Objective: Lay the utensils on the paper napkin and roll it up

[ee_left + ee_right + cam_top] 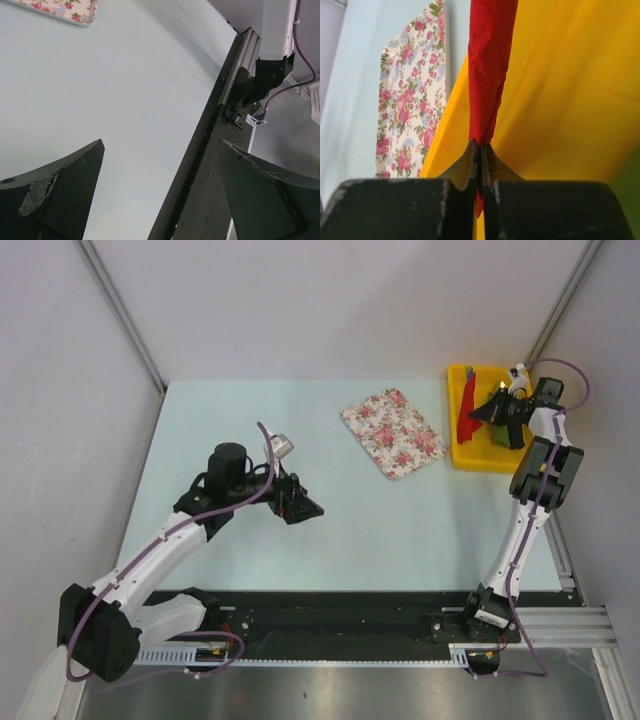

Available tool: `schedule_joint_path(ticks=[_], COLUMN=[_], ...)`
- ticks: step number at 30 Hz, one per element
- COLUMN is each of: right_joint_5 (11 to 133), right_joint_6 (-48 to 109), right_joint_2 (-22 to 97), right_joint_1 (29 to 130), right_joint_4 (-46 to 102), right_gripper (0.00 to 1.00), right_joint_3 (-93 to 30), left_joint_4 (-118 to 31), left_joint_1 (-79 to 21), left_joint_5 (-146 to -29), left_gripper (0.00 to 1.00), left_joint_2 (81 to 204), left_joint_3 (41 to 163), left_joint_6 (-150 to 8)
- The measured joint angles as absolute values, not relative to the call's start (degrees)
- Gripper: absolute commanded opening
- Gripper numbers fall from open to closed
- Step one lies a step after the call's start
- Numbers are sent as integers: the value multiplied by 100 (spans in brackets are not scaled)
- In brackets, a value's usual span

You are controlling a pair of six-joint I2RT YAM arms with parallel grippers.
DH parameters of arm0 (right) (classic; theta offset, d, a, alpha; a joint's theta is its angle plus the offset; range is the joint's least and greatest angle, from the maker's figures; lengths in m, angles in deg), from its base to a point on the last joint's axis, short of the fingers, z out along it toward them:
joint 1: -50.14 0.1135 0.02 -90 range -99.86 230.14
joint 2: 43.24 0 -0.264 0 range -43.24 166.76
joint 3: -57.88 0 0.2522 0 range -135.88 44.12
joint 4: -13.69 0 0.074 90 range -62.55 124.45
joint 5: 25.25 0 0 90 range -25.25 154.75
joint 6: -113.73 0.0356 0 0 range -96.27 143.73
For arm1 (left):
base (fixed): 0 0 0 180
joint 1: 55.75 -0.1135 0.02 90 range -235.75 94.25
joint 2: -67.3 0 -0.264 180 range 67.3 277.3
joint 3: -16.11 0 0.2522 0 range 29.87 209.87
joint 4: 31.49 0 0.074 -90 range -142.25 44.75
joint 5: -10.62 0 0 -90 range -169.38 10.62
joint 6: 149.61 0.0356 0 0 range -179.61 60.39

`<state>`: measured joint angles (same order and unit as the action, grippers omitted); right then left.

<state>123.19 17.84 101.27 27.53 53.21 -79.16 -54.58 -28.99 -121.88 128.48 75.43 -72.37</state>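
Note:
The red paper napkin [467, 406] is along the yellow bin's side, clear of the green thing, so the robot's right gripper should go on lowering it and let go on the bin's bottom [480, 447].
The red paper napkin [467, 405] hangs as a crumpled strip over the yellow bin [470, 462] at the back right. My right gripper [487, 415] is shut on its lower end. In the right wrist view the napkin [490, 60] rises from between the closed fingertips of the right gripper [481, 145], with the yellow bin wall [560, 90] behind it. My left gripper [300, 508] hovers over the bare table at centre left, wide open and holding nothing [162, 142]. The utensils are hidden from every view.
A floral print tray [393, 432] lies flat on the table just left of the bin. A black rail [210, 165] runs along the near table edge. Something green [632, 185] sits in the bin.

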Motion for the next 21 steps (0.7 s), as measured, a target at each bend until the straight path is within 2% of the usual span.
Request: schedule_joint_path(ticks=[10,21], right_joint_5=[12456,11807], right_joint_6=[2364,2578], right_joint_2=[10730,11034], right_joint_1=[2832,2886], right_joint_4=[5430,6016], right_gripper=[0,2], right_joint_3=[-8443,-9107], left_joint_4=[-5578,-5624], left_joint_1=[-2954,-3008], left_joint_5=[-12105,-12109], left_gripper=[100,99], left_joint_2=[13063,13255], left_joint_3=[7464,7464], left_joint_6=[-7204,-7204])
